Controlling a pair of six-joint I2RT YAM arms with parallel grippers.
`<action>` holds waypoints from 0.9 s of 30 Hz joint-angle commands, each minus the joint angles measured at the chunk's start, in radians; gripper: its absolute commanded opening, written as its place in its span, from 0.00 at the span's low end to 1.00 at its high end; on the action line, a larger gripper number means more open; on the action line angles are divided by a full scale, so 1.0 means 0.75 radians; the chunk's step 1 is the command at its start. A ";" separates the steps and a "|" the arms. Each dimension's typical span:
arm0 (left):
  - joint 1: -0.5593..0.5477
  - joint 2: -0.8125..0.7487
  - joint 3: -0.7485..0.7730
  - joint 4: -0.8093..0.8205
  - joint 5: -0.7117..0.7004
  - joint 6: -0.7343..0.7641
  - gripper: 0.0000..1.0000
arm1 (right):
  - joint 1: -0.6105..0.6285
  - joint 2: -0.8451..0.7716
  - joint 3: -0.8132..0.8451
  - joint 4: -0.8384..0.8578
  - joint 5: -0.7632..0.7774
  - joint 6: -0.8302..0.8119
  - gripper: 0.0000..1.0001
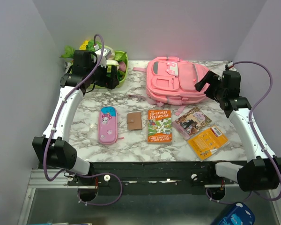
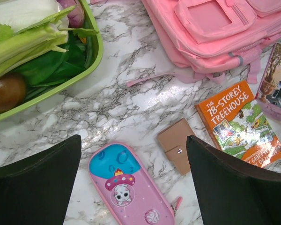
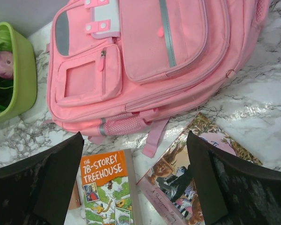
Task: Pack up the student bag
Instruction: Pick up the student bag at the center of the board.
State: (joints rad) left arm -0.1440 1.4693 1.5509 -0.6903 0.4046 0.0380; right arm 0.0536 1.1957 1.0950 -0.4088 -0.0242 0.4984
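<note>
The wallet and Treehouse book [image 1: 159,125] lie close in front of the pink student bag [image 1: 176,81]. The bag will ride over them and knock them crooked when I drag it.
The pink student bag [image 1: 175,80] lies flat at the back middle of the marble table, zips shut; it shows in the left wrist view [image 2: 215,33] and right wrist view [image 3: 145,61]. In front lie a pink-and-blue pencil case [image 1: 107,124], a brown wallet [image 1: 134,121], the orange "78-Storey Treehouse" book [image 1: 159,125], a purple picture book [image 1: 192,120] and an orange book [image 1: 207,140]. My left gripper [image 1: 113,77] is open and empty, held high over the left back. My right gripper [image 1: 202,83] is open and empty, beside the bag's right edge.
A green tub [image 1: 116,70] of leafy vegetables stands at the back left, close under the left arm; it shows in the left wrist view [image 2: 61,84]. Grey walls close in the back and both sides.
</note>
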 commanded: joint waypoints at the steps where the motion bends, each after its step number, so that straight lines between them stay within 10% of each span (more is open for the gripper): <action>1: 0.000 0.009 -0.004 0.002 -0.006 -0.083 0.99 | 0.008 0.074 0.025 -0.013 0.067 0.021 1.00; 27: 0.000 0.035 -0.149 0.053 -0.051 -0.102 0.99 | -0.004 0.668 0.184 0.077 0.271 0.344 0.99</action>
State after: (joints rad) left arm -0.1440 1.4872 1.4551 -0.6674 0.3855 -0.0280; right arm 0.0563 1.6615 1.2072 -0.3950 0.1421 0.6823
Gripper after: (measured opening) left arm 0.988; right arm 0.995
